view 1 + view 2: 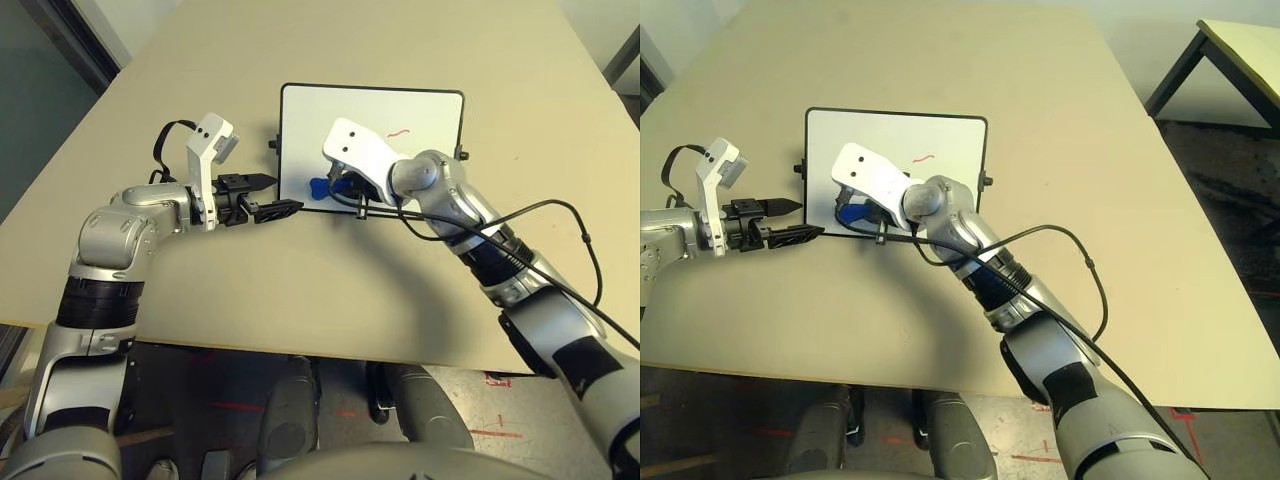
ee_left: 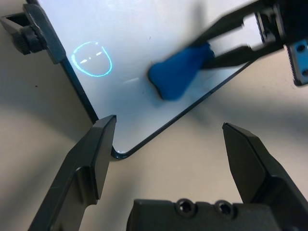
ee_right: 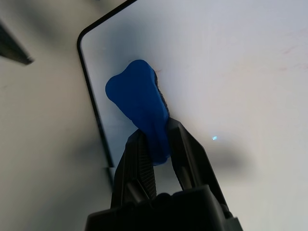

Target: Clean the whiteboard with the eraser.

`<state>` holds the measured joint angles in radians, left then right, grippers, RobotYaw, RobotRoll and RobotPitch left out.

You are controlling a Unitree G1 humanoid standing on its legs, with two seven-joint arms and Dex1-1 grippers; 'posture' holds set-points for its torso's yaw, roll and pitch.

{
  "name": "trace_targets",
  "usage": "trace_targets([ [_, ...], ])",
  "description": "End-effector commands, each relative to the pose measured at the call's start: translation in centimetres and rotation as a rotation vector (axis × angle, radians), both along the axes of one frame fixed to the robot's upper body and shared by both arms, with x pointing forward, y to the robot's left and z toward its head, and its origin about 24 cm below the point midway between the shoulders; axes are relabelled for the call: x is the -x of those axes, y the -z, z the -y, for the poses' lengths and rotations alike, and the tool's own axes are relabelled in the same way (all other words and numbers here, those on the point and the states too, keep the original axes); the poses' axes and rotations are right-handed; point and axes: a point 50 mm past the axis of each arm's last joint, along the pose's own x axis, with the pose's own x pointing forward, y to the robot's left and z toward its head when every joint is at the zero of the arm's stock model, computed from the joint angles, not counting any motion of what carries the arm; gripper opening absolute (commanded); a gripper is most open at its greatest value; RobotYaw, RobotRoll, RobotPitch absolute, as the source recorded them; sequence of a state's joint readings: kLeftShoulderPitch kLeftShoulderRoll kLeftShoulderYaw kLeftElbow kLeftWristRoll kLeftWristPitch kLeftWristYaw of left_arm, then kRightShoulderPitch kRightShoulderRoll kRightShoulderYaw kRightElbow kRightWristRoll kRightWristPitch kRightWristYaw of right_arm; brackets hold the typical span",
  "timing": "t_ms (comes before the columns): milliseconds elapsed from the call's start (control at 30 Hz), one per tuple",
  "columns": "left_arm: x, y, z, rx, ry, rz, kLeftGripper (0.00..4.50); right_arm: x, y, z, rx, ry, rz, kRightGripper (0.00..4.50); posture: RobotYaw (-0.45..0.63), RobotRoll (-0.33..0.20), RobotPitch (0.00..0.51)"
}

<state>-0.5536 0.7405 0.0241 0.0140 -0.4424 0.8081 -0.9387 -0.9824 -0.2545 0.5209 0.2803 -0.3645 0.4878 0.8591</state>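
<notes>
The eraser is at the whiteboard's clean near corner [image 1: 317, 189], away from the red scribble, so next my right gripper goes outward to the right and rubs the eraser over that scribble [image 1: 398, 132].
The whiteboard [image 1: 400, 165] lies flat on the tan table, black-framed, with a small red scribble [image 1: 398, 131] near its middle. My right gripper [image 3: 156, 139] is shut on the blue eraser [image 3: 139, 106], which presses on the board's near left corner [image 1: 320, 186]. Beside that corner, just off the board, my left gripper [image 1: 283, 192] stands open with nothing between its fingers. In the left wrist view the eraser [image 2: 178, 74] lies on the whiteboard [image 2: 144, 29] beyond the open left fingers [image 2: 96, 154].
A black cable [image 1: 560, 210] runs along my right forearm over the table. Black knobs [image 1: 272, 144] stick out from the board's short sides. Another table [image 1: 1240, 40] stands at the far right. The tan tabletop [image 1: 300, 290] spreads around the board.
</notes>
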Motion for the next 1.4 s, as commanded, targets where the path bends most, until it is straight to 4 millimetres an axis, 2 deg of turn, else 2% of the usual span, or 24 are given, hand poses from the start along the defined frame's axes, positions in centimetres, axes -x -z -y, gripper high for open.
trace_targets([
  [33, -0.1, 0.2, 0.1, -0.005, 0.008, -0.011, 4.50, -0.8, 0.2, 1.0, -0.022, 0.076, 0.002, 0.56, -0.04, 0.000, 0.164],
  [233, -0.1, 0.2, 0.2, -0.004, 0.010, -0.010, 4.50, 0.9, 2.5, 0.7, 0.031, 0.021, -0.085, 0.56, -0.04, 0.000, 0.165],
  [333, 0.0, 0.2, 0.2, -0.004, 0.010, -0.012, 4.50, 1.3, 2.9, 0.9, 0.048, 0.013, -0.104, 0.56, -0.04, 0.000, 0.167],
  [467, 0.0, 0.3, 0.1, -0.004, 0.010, -0.014, 4.50, 1.1, 2.7, 1.0, 0.040, 0.023, -0.099, 0.56, -0.04, 0.000, 0.168],
  [667, -0.1, 0.2, 0.2, -0.003, 0.010, -0.012, 4.50, -1.2, -0.1, 1.3, -0.075, 0.124, 0.010, 0.56, -0.05, 0.000, 0.164],
  [733, -0.2, 0.2, 0.2, -0.003, 0.010, -0.011, 4.50, -1.4, -0.4, 1.2, -0.089, 0.128, 0.019, 0.56, -0.05, 0.000, 0.162],
  [833, -0.3, 0.2, 0.3, -0.002, 0.012, -0.009, 4.50, -1.3, -0.1, 1.1, -0.084, 0.124, 0.008, 0.56, -0.05, 0.000, 0.161],
  [1000, -0.4, 0.2, 0.3, 0.000, 0.014, -0.009, 4.50, 0.3, 2.0, 0.9, -0.030, 0.074, -0.074, 0.56, -0.05, 0.000, 0.163],
  [1133, -0.4, 0.2, 0.3, -0.001, 0.015, -0.009, 4.50, 1.3, 2.9, 1.0, 0.003, 0.055, -0.116, 0.56, -0.06, 0.000, 0.165],
  [1300, -0.4, 0.3, 0.3, -0.002, 0.017, -0.011, 4.50, 1.3, 2.8, 1.1, -0.002, 0.065, -0.114, 0.56, -0.06, 0.000, 0.164],
  [1400, -0.4, 0.3, 0.3, -0.002, 0.019, -0.010, 4.50, 0.6, 1.8, 1.3, -0.042, 0.091, -0.084, 0.56, -0.06, 0.000, 0.162],
])
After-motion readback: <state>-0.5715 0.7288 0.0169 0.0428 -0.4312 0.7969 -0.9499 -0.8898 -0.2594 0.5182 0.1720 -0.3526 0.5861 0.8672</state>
